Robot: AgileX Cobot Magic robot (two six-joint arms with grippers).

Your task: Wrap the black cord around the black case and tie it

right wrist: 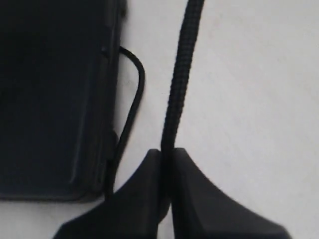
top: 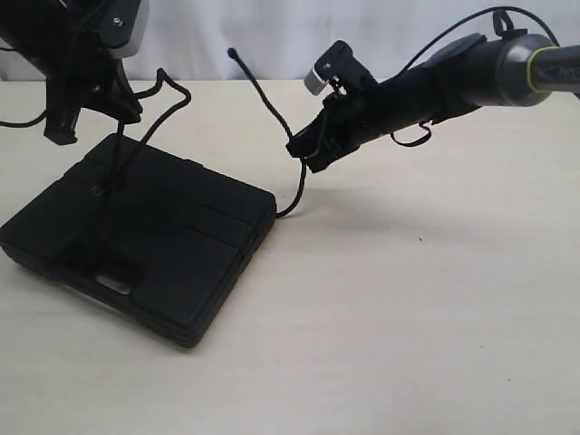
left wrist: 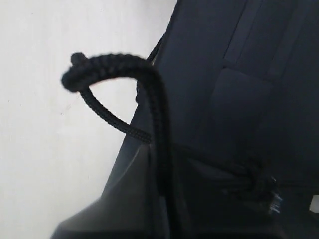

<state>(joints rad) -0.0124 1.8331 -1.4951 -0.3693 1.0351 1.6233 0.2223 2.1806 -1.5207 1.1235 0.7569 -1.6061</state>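
The cord's end (top: 237, 60) in my right gripper points up far from the loop, so next I tilt the cord's end level and move my left gripper's loop (top: 181, 87) toward it.
The black case (top: 172, 245) lies flat at the left of the table. The black cord (top: 119, 159) climbs from a knot on the lid (top: 107, 188) into my left gripper (top: 127, 115), which is shut on it; past the jaws the cord bends into a loop (top: 172, 91). In the left wrist view the cord (left wrist: 159, 124) runs between the dark fingers (left wrist: 124, 209) above the case (left wrist: 239, 74). My right gripper (top: 304, 152) hovers right of the case, shut on the cord (right wrist: 180, 79) at its tips (right wrist: 167, 159). One end (top: 234, 54) sticks up; the other strand (right wrist: 135, 89) runs down under the case (right wrist: 50, 99).
The light wooden table (top: 408, 317) stretches to the right and front of the case. A white backdrop (top: 272, 27) stands behind it. Smooth robot cables (top: 412, 138) hang along the right arm.
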